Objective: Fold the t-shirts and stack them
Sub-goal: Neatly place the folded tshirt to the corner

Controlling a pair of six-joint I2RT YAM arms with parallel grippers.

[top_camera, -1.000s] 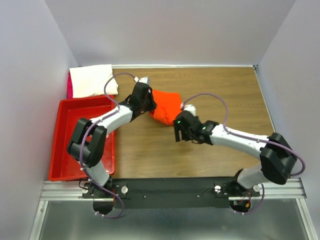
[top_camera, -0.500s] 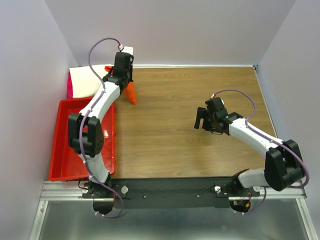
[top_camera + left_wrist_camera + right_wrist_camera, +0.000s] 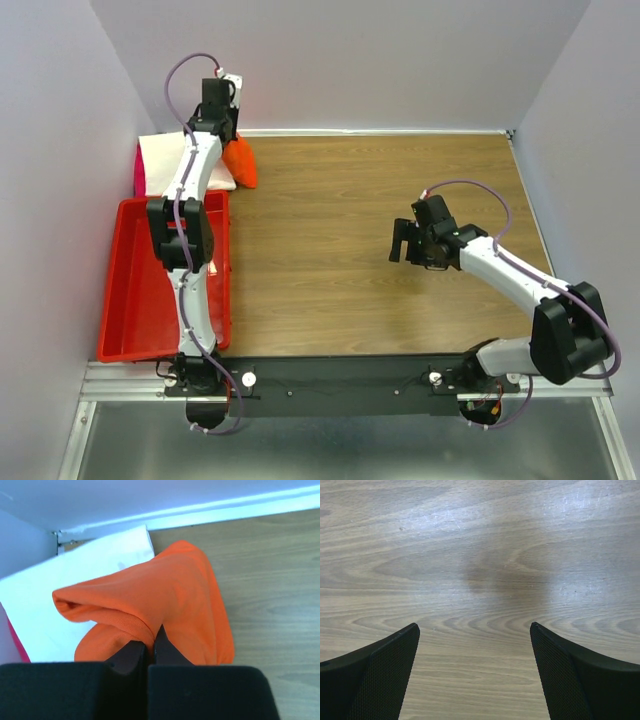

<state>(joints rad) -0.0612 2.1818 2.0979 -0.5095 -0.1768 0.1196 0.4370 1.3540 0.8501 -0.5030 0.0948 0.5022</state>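
The orange-red t-shirt (image 3: 243,165) hangs over the wood, beyond the edge of the white t-shirt, so the robot's left gripper should pull it toward the pink t-shirt edge (image 3: 139,173) before the fingers open.
My left gripper (image 3: 228,140) is stretched to the table's far left corner and is shut on the bundled orange-red t-shirt (image 3: 240,162). In the left wrist view the orange-red t-shirt (image 3: 170,600) hangs from the closed gripper (image 3: 152,642), partly over the folded white t-shirt (image 3: 65,580) and partly over the wood. The white t-shirt (image 3: 165,165) lies at the far left corner, with a pink t-shirt edge (image 3: 139,175) showing under it. My right gripper (image 3: 403,243) is open and empty over bare wood at the right centre; it also shows in the right wrist view (image 3: 475,635).
A rigid red plastic bin (image 3: 135,300) stands along the table's left side, below the white t-shirt; my left arm runs over its right edge. Grey walls close the back and both sides. The wooden table (image 3: 400,180) has its rear edge near the left gripper.
My left gripper has carried the orange-red t-shirt from the table's middle to the far left corner, by the white t-shirt. The right gripper pulled back to the right and now holds still.
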